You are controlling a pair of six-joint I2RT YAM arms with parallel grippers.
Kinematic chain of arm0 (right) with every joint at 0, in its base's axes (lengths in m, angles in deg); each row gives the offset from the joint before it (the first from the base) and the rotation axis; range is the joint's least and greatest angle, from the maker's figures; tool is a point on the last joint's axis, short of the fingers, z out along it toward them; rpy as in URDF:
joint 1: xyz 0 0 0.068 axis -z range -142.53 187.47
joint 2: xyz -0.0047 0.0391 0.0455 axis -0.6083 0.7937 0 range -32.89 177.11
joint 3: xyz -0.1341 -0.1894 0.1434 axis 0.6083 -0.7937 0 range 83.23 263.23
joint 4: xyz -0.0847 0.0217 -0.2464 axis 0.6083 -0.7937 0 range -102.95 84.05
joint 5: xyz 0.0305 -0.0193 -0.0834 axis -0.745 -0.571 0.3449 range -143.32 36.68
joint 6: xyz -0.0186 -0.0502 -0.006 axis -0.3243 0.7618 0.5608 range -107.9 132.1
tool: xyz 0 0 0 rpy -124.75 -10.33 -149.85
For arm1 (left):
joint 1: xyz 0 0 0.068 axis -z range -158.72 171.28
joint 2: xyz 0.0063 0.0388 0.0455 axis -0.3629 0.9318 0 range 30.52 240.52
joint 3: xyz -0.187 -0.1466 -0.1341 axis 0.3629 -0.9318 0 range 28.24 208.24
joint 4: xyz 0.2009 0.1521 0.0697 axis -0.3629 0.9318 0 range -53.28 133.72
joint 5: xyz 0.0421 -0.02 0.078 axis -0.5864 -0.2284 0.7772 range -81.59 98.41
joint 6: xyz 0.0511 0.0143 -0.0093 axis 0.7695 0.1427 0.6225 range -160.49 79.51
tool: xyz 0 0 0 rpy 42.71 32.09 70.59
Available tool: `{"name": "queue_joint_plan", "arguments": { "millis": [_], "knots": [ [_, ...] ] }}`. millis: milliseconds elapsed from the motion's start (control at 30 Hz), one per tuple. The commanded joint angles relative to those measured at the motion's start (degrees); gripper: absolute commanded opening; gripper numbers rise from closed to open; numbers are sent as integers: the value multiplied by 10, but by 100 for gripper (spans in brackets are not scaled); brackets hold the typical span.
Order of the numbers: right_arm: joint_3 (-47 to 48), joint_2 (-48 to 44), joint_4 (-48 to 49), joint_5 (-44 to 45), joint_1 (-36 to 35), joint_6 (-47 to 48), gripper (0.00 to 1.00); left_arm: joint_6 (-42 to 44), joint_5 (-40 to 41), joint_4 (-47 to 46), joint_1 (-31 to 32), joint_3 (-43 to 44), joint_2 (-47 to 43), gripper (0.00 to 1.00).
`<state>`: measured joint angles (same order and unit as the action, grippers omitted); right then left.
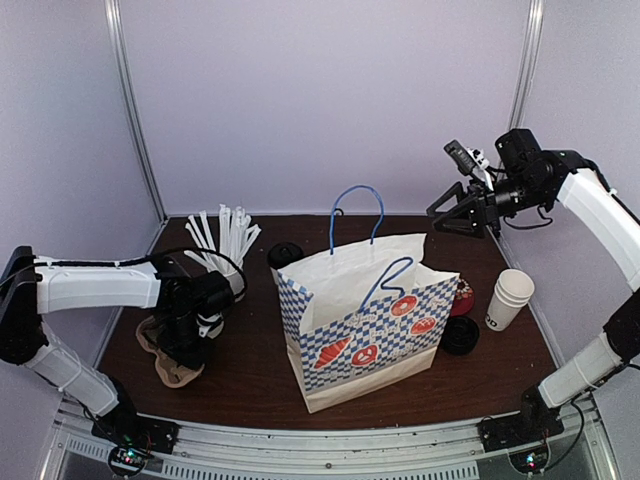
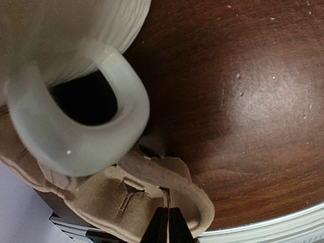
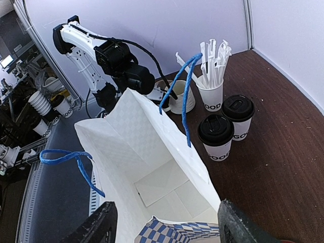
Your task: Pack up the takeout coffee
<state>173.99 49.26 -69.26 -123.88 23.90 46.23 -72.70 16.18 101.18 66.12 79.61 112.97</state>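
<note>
The mug's handle (image 2: 83,147) is hanging over the carrier's narrow middle (image 2: 68,186), so the robot's left gripper should first pull the carrier clear by its end and then grip that middle.
Two takeout coffee cups (image 3: 216,137) (image 3: 238,117), white with black lids, stand upright on the table beside the bag; one lid (image 1: 285,254) peeks out behind it. The white paper bag (image 1: 362,312) with blue checks and blue handles stands open, its inside (image 3: 167,187) bare. My right gripper (image 3: 169,230) hangs open high above the bag mouth, at the back right (image 1: 440,215). Low at the left, my left gripper (image 2: 168,227) is shut on a thin rib of the brown cardboard cup carrier (image 2: 126,195) (image 1: 170,372), also seen under the arm.
A cream mug (image 2: 76,126) stands right against the carrier. A cup of white straws (image 3: 211,91) is behind it. To the right of the bag are a stack of white cups (image 1: 510,298), a loose black lid (image 1: 460,336) and a red item (image 1: 463,297).
</note>
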Motion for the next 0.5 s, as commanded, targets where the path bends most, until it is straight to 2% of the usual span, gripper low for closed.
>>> {"name": "queue_joint_plan", "arguments": {
  "millis": [0, 267, 467],
  "knots": [
    [-10, -11, -9, -3, 3, 18, 71, -24, -10, -58, -1, -28, 7, 3],
    [-17, -10, -6, -2, 3, 19, 71, 3, -134, -169, 4, -39, -2, 7],
    [-24, -14, -2, 6, 3, 17, 72, 18, -165, -218, 9, -11, 38, 8]
  ]
}}
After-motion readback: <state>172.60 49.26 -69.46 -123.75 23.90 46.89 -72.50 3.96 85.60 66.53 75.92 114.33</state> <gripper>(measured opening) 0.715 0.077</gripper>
